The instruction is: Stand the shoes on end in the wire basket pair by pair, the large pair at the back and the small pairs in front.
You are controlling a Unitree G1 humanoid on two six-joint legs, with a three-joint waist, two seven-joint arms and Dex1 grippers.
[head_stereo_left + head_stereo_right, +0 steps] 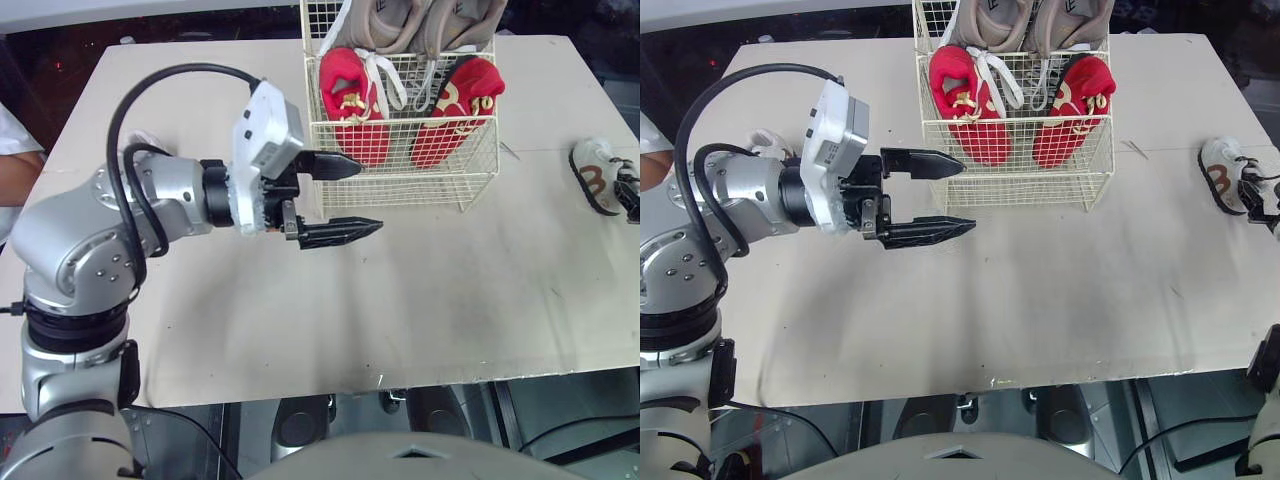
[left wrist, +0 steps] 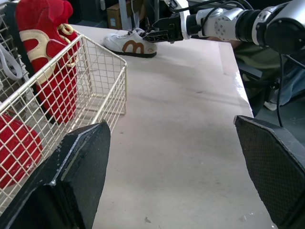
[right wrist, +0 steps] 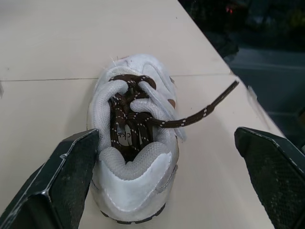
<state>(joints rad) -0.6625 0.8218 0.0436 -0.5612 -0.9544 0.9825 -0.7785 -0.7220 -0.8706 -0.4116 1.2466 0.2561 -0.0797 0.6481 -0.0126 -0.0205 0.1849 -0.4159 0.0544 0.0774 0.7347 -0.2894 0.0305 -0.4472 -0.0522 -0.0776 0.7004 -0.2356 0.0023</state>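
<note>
My fingers are at the white shoe's collar (image 3: 127,169), and a hollow opening (image 3: 127,139) gapes inside the shoe's padded rim. The collar will squeeze narrow between my fingers when I lift the shoe.
The wire basket (image 1: 400,190) stands at the table's back middle. Two large beige shoes (image 1: 385,25) stand on end at its back. In front of them stand two red shoes (image 1: 353,105), toes down. My left gripper (image 1: 350,198) hovers open and empty just left of the basket's front corner. At the table's right edge lies a small white shoe with brown laces (image 3: 133,143). My right gripper (image 3: 167,138) is open, one finger on either side of that shoe's heel end. In the head view that gripper (image 1: 630,195) sits right beside the white shoe (image 1: 598,175).
A small white object (image 1: 765,140) lies on the table behind my left arm, mostly hidden. A person's arm (image 1: 15,165) shows at the far left edge. The table's front edge (image 1: 400,375) runs close below my left arm.
</note>
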